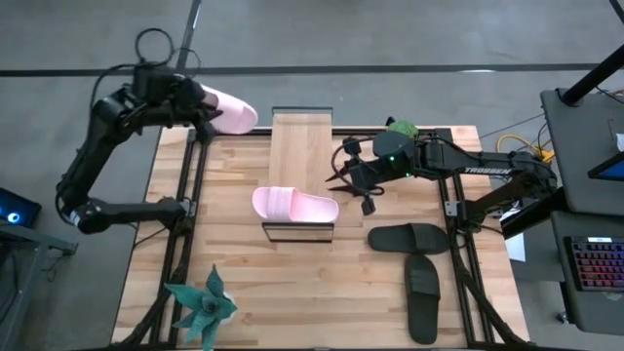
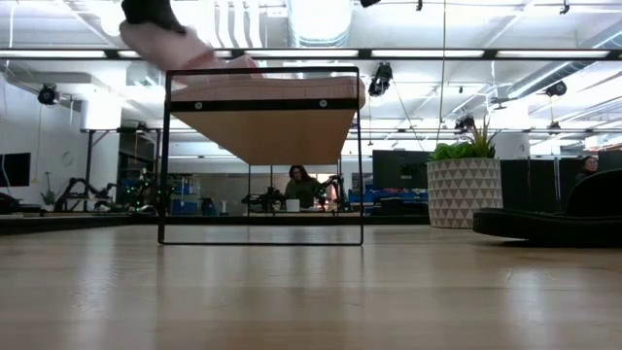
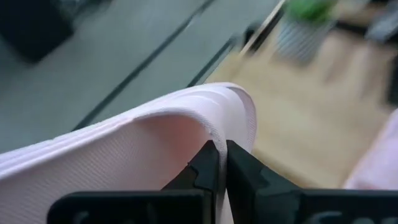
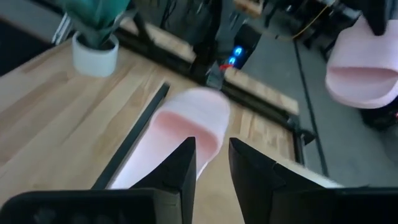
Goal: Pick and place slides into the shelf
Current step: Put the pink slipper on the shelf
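Next, I grab the slide by its toe end (image 1: 250,119) with my right gripper before placing it on the shelf, because my left gripper is pinching the lifted pink slide's strap (image 3: 208,119) and the slide is slanted.
My left gripper (image 1: 207,109) holds one pink slide (image 1: 232,110) in the air over the table's far left corner; the low view shows that slide (image 2: 175,44) high at the left. The other pink slide (image 1: 294,205) lies on the near end of the shelf (image 1: 300,146), a wood plank on a thin black frame (image 2: 262,102). My right gripper (image 1: 341,177) hangs open just right of the shelf, its fingers pointing toward that slide (image 4: 186,124) and touching nothing. Two black slides (image 1: 409,237) (image 1: 422,297) rest sole-down on the table at the near right. My left gripper pinches the pink slide's strap by its edge (image 3: 219,134) between its two fingers (image 3: 205,165). The fingers come from the table's left side, slanting downward. The slide is lifted clear of the table and the shelf.
A green plant in a white pot (image 1: 202,307) stands at the near left corner, and another potted plant (image 1: 402,127) at the far right. The table's middle, near the front edge, is bare wood (image 1: 312,292). A person (image 2: 299,185) sits in the room behind.
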Motion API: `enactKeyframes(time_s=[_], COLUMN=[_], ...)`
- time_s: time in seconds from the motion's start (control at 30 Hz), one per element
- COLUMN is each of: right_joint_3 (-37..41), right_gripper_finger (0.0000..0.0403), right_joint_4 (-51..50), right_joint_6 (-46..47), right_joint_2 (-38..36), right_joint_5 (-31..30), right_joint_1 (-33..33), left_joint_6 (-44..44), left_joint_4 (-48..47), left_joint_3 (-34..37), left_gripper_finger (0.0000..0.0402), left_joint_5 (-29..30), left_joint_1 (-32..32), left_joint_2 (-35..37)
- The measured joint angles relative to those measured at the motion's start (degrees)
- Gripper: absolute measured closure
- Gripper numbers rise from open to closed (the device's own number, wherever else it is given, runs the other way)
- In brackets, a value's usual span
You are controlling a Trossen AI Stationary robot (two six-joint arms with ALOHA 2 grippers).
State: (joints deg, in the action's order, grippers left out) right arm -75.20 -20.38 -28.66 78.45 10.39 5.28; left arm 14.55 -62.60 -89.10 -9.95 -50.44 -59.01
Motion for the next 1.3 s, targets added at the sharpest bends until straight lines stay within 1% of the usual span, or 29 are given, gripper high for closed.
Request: enactKeyframes(time_s=[0.13, 0.2, 0.33, 0.37, 0.43, 0.5, 0.53, 0.57, 0.63, 0.77, 0.87, 1.07, 1.17, 1.3], right_joint_3=[0.0, 0.0, 0.0, 0.0, 0.0, 0.0, 0.0, 0.0, 0.0, -0.15, -0.15, -0.15, -0.34, -0.44], right_gripper_finger=[0.0315, 0.0316, 0.0321, 0.0323, 0.0326, 0.0329, 0.033, 0.033, 0.0328, 0.0305, 0.0273, 0.0204, 0.0181, 0.0164], right_joint_4=[5.87, 9.35, 17.12, 19.39, 23.77, 27.0, 28.2, 29.06, 29.85, 29.01, 27.74, 28.27, 28.36, 28.57], right_joint_6=[0.84, 1.83, 5.22, 7.49, 10.86, 10.03, 8.94, 8.05, 7.87, 8.53, 8.53, 8.74, 8.5, 7.8], right_joint_2=[-0.06, -0.06, -0.06, -0.06, -0.06, -0.11, -0.11, -0.11, -0.11, -0.11, -0.1, -0.09, -0.09, -0.09], right_joint_5=[-0.02, -0.01, -0.83, -3.04, -9.97, -15.97, -17.81, -18.4, -18.09, -17.46, -17.49, -17.95, -17.97, -18.0], right_joint_1=[0.0, 0.0, 0.0, -0.02, -0.04, 0.05, 0.25, 0.47, 0.82, 1.11, 1.14, 1.14, 1.14, 1.44], left_joint_6=[-3.66, -6.22, -8.44, -8.36, -8.47, -9.02, -9.86, -10.61, -11.33, -11.25, -11.23, -10.88, -10.74, -10.63], left_joint_4=[11.32, 17.81, 28.78, 31.0, 35.73, 41.26, 44.63, 48.1, 54.68, 62.24, 63.73, 65.12, 67.65, 72.24], left_joint_3=[2.65, 4.48, 9.33, 10.74, 13.75, 16.97, 18.71, 20.39, 23.49, 27.22, 27.8, 27.85, 27.85, 27.85], left_gripper_finger=[0.0401, 0.0401, 0.0401, 0.0401, 0.0401, 0.0402, 0.0402, 0.0402, 0.0402, 0.0402, 0.0402, 0.0402, 0.0402, 0.0402], left_joint_5=[-12.62, -15.24, -15.23, -15.08, -15.29, -15.5, -15.5, -15.49, -15.38, -15.5, -15.47, -15.3, -15.37, -15.58], left_joint_1=[0.44, 1.14, 3.4, 4.12, 5.33, 6.63, 7.25, 7.85, 8.88, 10.07, 10.57, 12.06, 13.08, 15.14], left_joint_2=[3.48, 4.94, 7.15, 7.6, 8.3, 8.85, 9.09, 9.26, 9.48, 9.37, 8.64, 6.58, 5.53, 3.8])
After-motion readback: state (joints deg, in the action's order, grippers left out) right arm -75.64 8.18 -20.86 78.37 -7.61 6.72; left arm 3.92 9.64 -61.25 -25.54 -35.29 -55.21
